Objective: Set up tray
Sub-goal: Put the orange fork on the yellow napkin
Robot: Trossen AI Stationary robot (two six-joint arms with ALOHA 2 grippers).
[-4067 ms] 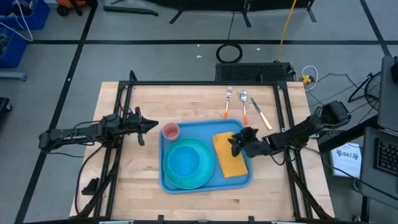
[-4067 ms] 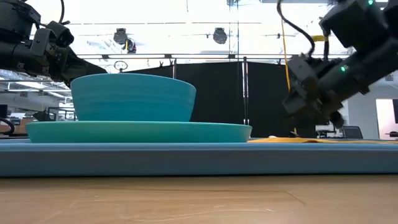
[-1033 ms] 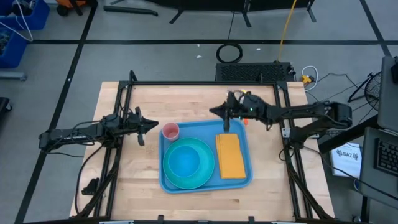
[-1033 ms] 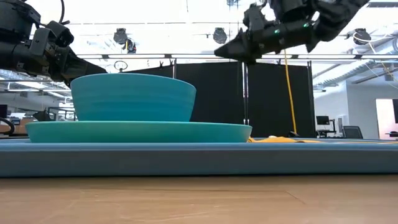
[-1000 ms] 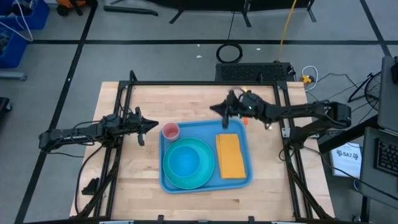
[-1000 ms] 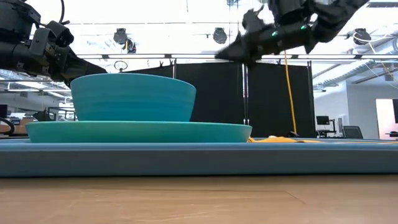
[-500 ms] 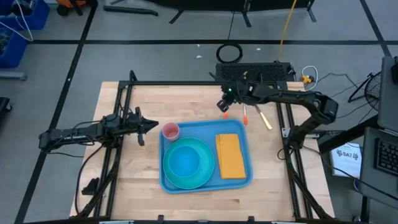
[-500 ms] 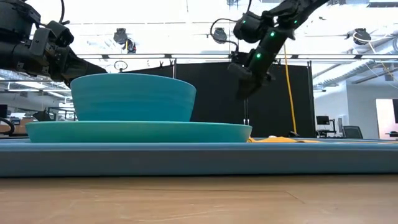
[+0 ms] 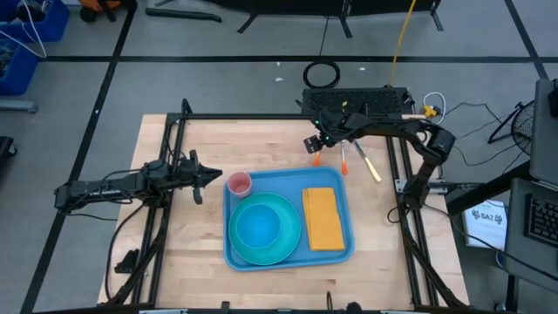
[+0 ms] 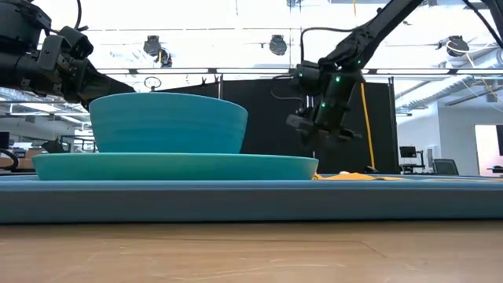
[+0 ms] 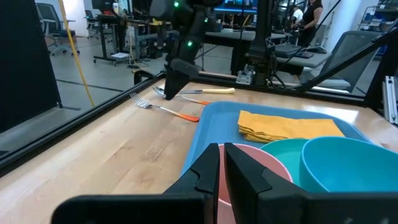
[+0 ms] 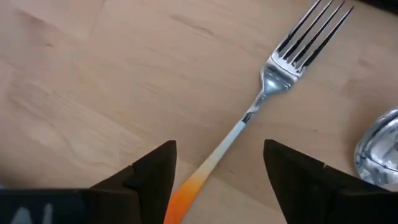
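The fork's handle is between my right gripper's open fingers, and the spoon [image 12: 380, 149] is clear outside them. My right gripper should keep going down and close on the fork handle's white part [image 12: 222, 148].
The blue tray [image 9: 280, 179] lies mid-table and holds a turquoise bowl on a turquoise plate [image 9: 261, 228], a pink cup [image 9: 239, 184] and a yellow napkin [image 9: 323, 218]. A fork with an orange handle [image 12: 261, 102] lies on the wood beyond the tray's far edge. My right gripper [image 9: 316, 144] hangs open just above it, one finger on each side of the handle [image 12: 217, 168], touching nothing. My left gripper [image 9: 202, 177] waits shut at the tray's left, near the cup.
A spoon [image 9: 343, 144] and a knife with a yellow handle [image 9: 370, 166] lie to the right of the fork. A black metal frame [image 9: 174, 174] runs along the table's left, right and far sides. Bare wood lies left of the fork.
My right gripper has gone from high over the tray's far edge toward the table's far edge and down to the fork. It has tipped from nearly level to pointing down. Nothing on the table has moved.
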